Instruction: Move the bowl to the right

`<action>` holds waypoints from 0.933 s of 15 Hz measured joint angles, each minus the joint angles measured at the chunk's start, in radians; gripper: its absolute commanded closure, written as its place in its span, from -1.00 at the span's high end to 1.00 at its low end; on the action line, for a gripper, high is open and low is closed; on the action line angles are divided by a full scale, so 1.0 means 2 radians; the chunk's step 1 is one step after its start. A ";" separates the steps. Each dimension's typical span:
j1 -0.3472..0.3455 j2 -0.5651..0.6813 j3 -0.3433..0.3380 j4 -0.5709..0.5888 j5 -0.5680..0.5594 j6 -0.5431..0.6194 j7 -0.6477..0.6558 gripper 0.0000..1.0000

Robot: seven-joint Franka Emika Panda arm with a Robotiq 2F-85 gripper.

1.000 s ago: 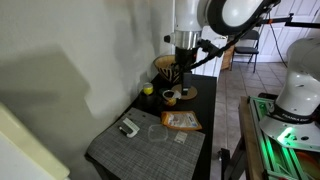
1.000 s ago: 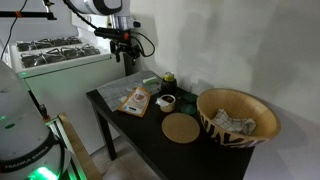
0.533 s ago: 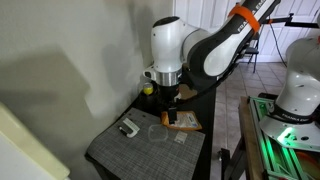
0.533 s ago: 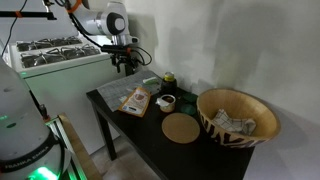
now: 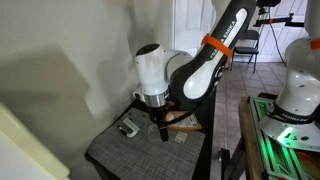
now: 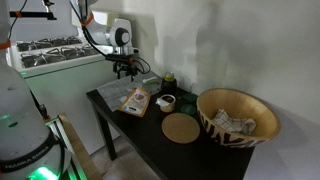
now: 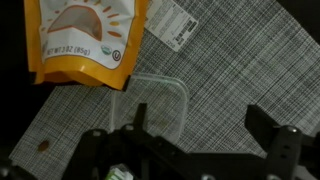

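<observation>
The bowl's inside (image 7: 162, 104) is under one finger and open mat is under the other, so my gripper should keep going down until the fingers are on either side of the bowl's side (image 7: 185, 108), and then close.
The bowl (image 7: 160, 100) is a faint, clear, shallow dish with rounded corners lying on the grey woven mat (image 7: 240, 70). In the wrist view it sits just ahead of my gripper (image 7: 204, 125), which is open and empty. The left finger (image 7: 141, 117) stands over the bowl's inside. The right finger (image 7: 268, 125) is out over bare mat. In both exterior views the gripper (image 5: 161, 128) (image 6: 125, 71) hangs low over the mat. The bowl can be made out in both exterior views, faintly in the second.
An orange snack packet (image 7: 85, 40) (image 6: 136, 101) lies just beyond the bowl, with a white label card (image 7: 180, 22) beside it. A white object (image 5: 128, 127) lies on the mat. Further along the table are a brownish cup (image 6: 167, 101), a round coaster (image 6: 181, 127) and the large zigzag basket (image 6: 238, 115).
The arm has come down over the bowl from high above the mat end of the table. The gripper has stayed open.
</observation>
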State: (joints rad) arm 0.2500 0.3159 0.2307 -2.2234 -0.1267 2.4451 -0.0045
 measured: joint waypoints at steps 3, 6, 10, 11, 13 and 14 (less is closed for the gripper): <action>0.001 0.020 0.006 0.019 0.003 0.000 -0.017 1.00; 0.001 0.023 0.006 0.023 0.003 0.000 -0.020 1.00; 0.004 0.033 0.001 0.026 0.000 0.024 -0.017 0.97; 0.007 0.039 -0.002 0.026 -0.002 0.039 -0.013 0.89; 0.013 0.053 -0.011 0.026 -0.007 0.074 -0.004 0.59; 0.018 0.060 -0.017 0.026 -0.013 0.090 0.003 0.46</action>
State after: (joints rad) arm 0.2852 0.4366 0.1965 -2.1711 -0.1525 2.6241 0.0022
